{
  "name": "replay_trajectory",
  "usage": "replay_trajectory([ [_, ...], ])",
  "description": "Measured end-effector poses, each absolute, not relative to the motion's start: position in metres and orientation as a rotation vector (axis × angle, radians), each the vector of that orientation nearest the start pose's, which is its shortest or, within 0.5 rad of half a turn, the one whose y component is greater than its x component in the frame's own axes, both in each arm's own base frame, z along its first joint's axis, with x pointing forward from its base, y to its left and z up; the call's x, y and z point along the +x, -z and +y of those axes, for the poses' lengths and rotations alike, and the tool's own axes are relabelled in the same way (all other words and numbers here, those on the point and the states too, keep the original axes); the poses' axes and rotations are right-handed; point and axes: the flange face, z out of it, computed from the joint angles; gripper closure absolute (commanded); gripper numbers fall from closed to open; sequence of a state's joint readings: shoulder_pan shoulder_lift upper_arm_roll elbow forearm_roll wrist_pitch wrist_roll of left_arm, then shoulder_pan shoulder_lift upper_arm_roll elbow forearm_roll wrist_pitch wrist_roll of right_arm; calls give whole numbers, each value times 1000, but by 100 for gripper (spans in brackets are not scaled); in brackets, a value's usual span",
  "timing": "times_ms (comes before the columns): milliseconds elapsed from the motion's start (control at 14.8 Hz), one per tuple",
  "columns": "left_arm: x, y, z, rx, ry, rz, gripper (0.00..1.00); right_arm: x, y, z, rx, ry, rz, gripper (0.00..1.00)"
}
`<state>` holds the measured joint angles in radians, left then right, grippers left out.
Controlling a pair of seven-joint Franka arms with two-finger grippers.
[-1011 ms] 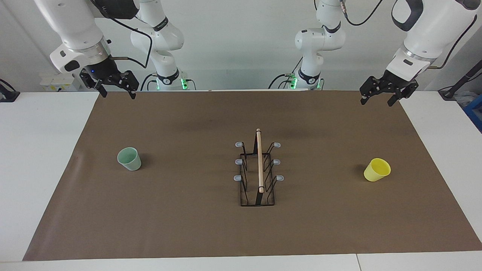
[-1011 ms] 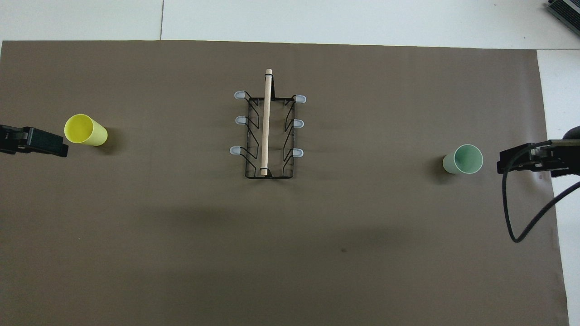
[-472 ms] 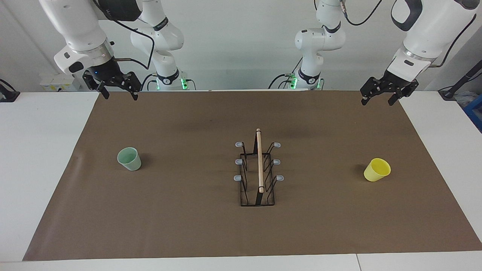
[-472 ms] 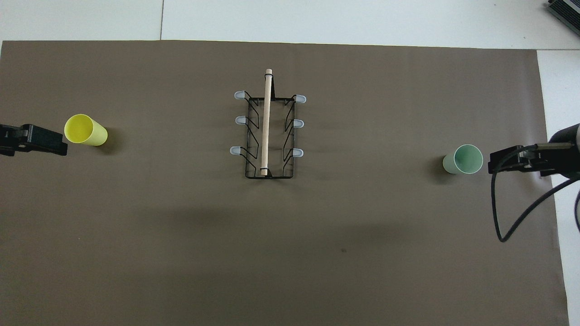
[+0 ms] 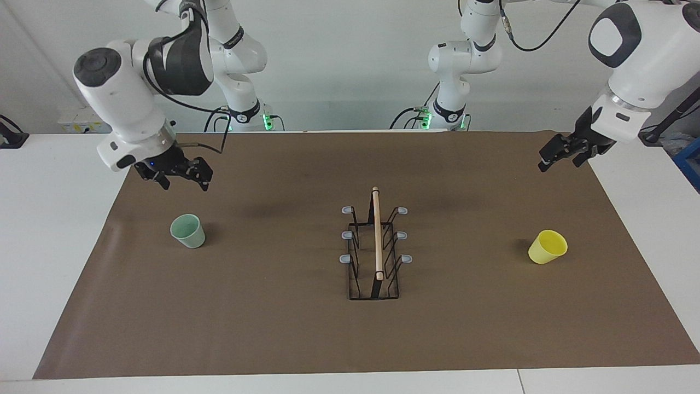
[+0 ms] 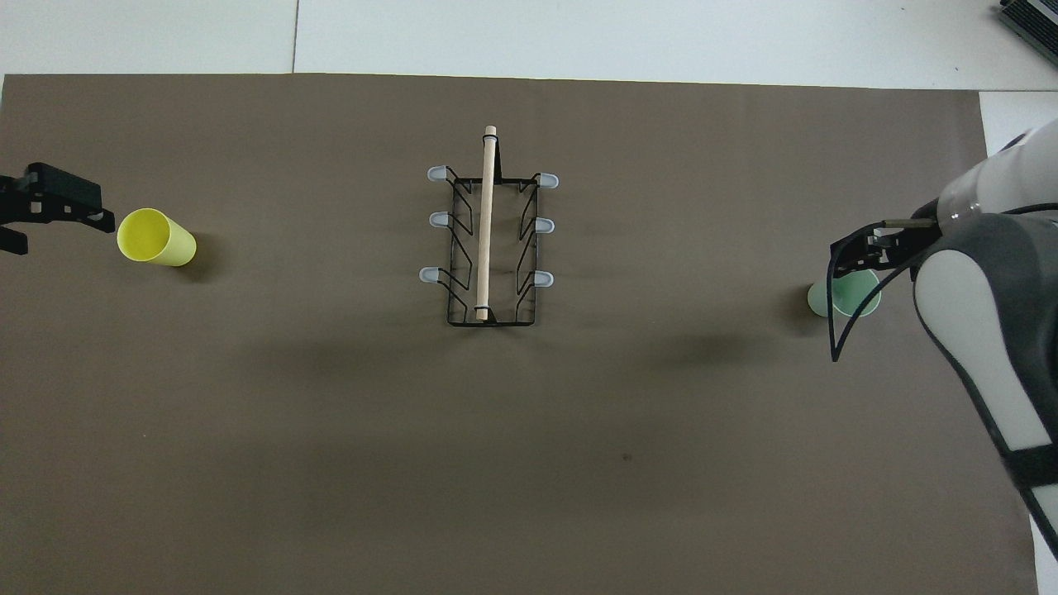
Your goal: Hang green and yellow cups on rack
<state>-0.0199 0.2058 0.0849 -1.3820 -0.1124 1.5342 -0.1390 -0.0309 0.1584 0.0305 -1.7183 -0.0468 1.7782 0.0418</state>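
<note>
My gripper is going to slip the opening of the pale green cup (image 6: 855, 294) over one of the grey-tipped pegs (image 6: 542, 278) that poke outward from the rack, so I expect the cup to hang there bottom up.
The pale green cup (image 5: 187, 230) (image 6: 847, 299) stands upright on the brown mat toward the right arm's end of the table. My right gripper (image 5: 183, 178) (image 6: 860, 252) hangs open in the air above it, holding nothing. In the overhead view it covers part of the cup's rim. The yellow cup (image 5: 547, 247) (image 6: 154, 238) stands toward the left arm's end. My left gripper (image 5: 562, 156) (image 6: 58, 221) is open and empty, in the air over the mat's edge beside that cup. The black wire rack (image 5: 375, 249) (image 6: 489, 240) with its wooden rod stands mid-mat, its grey-tipped prongs bare.
The brown mat (image 5: 284, 328) covers most of the white table (image 5: 54, 230). A black cable (image 6: 836, 322) loops from the right wrist near the green cup. A dark device (image 6: 1033, 18) sits at the table's corner farthest from the robots.
Both arms have come down from high over the mat's robot-side edge. The right gripper moved out over the green cup. The left gripper dropped lower and turned. Cups and rack have not moved.
</note>
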Motion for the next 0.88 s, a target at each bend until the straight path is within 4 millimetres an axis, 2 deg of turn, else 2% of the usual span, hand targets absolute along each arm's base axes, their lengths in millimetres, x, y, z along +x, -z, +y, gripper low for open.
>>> replay_trajectory([
  [202, 651, -567, 45, -3198, -109, -652, 0, 625, -425, 5, -3257, -229, -322, 0],
  [404, 676, -537, 63, -3118, -145, -925, 0, 633, -395, 29, -3307, -313, -844, 0],
  [674, 704, -501, 82, -2959, -179, -1355, 0, 617, -359, 70, -3174, -574, -1600, 0],
  [876, 723, -473, 109, -2834, -163, -1626, 0, 599, -329, 94, -3009, -735, -2024, 0],
])
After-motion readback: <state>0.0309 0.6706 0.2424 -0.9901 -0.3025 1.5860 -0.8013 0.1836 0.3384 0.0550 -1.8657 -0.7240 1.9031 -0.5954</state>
